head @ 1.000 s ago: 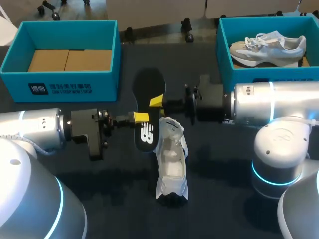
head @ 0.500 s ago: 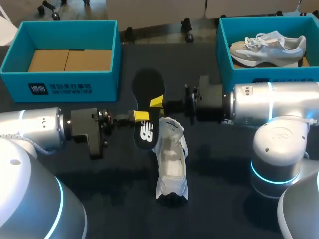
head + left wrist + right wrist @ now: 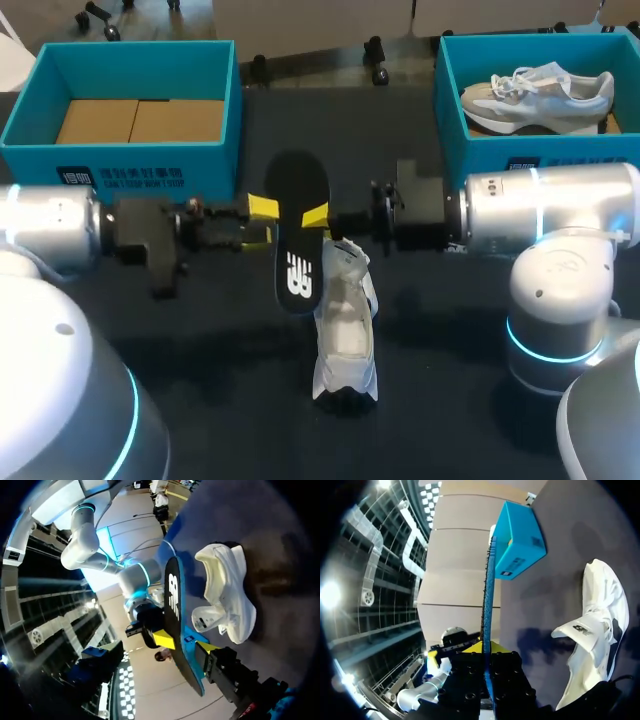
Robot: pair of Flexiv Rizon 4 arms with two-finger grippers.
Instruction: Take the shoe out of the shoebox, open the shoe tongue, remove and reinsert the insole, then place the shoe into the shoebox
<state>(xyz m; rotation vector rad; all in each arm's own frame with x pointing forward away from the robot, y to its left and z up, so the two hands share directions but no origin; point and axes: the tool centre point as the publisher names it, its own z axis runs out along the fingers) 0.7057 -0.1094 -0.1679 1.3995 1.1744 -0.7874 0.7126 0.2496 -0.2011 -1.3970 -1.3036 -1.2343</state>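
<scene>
The black insole will keep its shape when I push it into the shoe, because the insole's heel end sticks out straight past the grip.
The black insole is held flat, face up, above the table, its heel end over the white shoe, which lies on the dark table with its tongue pulled open. My right gripper is shut on the insole's right edge. My left gripper stands open just left of the insole, not touching it. In the left wrist view the insole is ahead of one yellow fingertip, with the shoe beside it. In the right wrist view the insole runs edge-on out of my right gripper, beside the shoe.
A teal shoebox with cardboard in its bottom stands at the back left. A second teal box at the back right holds another pale shoe. Both arms lie low across the table's middle.
My left gripper has opened, let go of the insole and drawn back to the left. The insole is now held by the right gripper alone, slightly lower.
</scene>
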